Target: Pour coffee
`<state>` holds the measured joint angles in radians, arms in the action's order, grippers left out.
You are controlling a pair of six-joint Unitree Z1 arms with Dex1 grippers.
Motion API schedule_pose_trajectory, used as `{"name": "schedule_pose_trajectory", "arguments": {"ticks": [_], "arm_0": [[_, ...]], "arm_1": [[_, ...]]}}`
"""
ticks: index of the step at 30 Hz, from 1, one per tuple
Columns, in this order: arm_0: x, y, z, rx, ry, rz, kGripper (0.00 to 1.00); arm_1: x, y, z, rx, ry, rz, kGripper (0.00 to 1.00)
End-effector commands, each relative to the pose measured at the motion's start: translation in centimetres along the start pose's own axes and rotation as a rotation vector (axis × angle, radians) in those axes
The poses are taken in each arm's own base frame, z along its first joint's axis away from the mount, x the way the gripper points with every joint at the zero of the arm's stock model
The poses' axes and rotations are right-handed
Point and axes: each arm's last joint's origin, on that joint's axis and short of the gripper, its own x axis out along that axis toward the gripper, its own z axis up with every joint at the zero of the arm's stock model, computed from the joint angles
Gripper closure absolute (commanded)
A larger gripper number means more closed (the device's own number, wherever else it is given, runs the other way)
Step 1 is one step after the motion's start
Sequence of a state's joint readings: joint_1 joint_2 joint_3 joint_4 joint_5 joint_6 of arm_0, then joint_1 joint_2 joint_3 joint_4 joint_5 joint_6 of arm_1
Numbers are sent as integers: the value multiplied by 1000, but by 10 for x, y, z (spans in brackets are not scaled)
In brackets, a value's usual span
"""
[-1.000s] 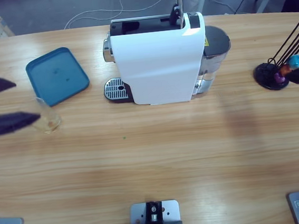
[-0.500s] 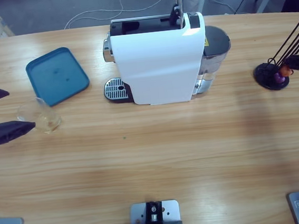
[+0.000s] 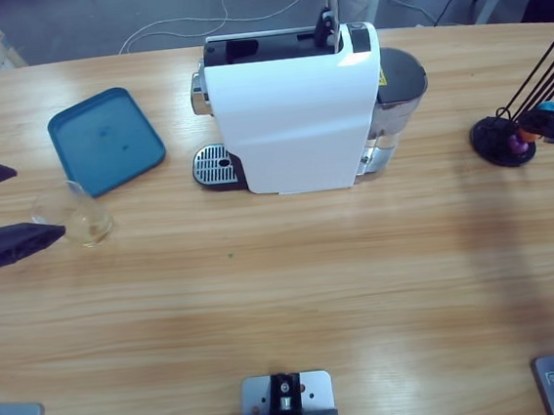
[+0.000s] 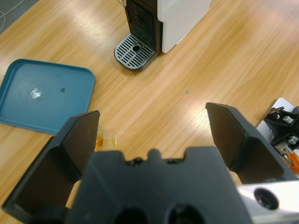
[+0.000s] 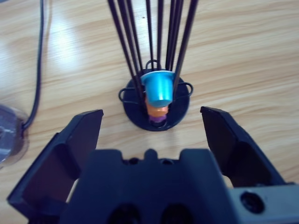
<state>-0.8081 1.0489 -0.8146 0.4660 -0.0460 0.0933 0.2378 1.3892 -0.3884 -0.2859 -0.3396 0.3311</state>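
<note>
The blue capsule [image 5: 159,89] is above the orange one [image 5: 157,111], and its front is free of the wires. The blue capsule will come off alone when I lift it.
A small clear glass tumbler [image 3: 80,217] stands on the wooden table just below the blue tray's corner. A shallow layer of amber coffee [image 4: 99,140] lies in its base. My left gripper [image 3: 39,201] is open at the table's left edge. Its tips stop just short of the tumbler [image 4: 107,140], which one jaw partly hides in the left wrist view. The white coffee machine [image 3: 293,118] stands at the back middle with its drip grate [image 4: 134,50] bare. My right gripper [image 5: 152,114] is open, facing the capsule holder [image 5: 156,112] from a short way off.
A blue tray [image 3: 104,141] lies left of the machine. The wire capsule holder [image 3: 501,142] at the far right carries a blue capsule [image 5: 158,88] above an orange and a purple one. A grey water tank [image 3: 398,88] sits at the machine's right end. A black cable [image 5: 39,60] crosses the table.
My left gripper has drawn back to the left, away from the tumbler, which stays on the table. My right gripper has shifted a little, still near the capsule holder.
</note>
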Motion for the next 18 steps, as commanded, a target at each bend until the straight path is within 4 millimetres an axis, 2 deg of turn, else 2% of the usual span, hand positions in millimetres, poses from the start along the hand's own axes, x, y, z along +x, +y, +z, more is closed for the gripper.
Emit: {"name": "schedule_pose_trajectory", "arguments": {"ticks": [1, 3, 4, 5, 6, 18], "arm_0": [[3, -1, -5, -4, 23, -2, 18], [3, -1, -5, -4, 22, -3, 18], [3, -1, -5, -5, 23, -2, 18], [4, -1, -5, -4, 25, -4, 18], [4, -1, -5, -4, 25, -4, 18], [5, 0, 2, -5, 14, -3, 18]], "arm_1": [[20, -4, -12, -35, 63, -21, 196], [21, -5, -12, -35, 60, -24, 202], [22, -6, -12, -35, 61, -25, 235], [24, -7, -12, -34, 60, -24, 325], [25, -8, -12, -33, 58, -27, 340], [33, -14, -10, -5, 41, -22, 372]]}}
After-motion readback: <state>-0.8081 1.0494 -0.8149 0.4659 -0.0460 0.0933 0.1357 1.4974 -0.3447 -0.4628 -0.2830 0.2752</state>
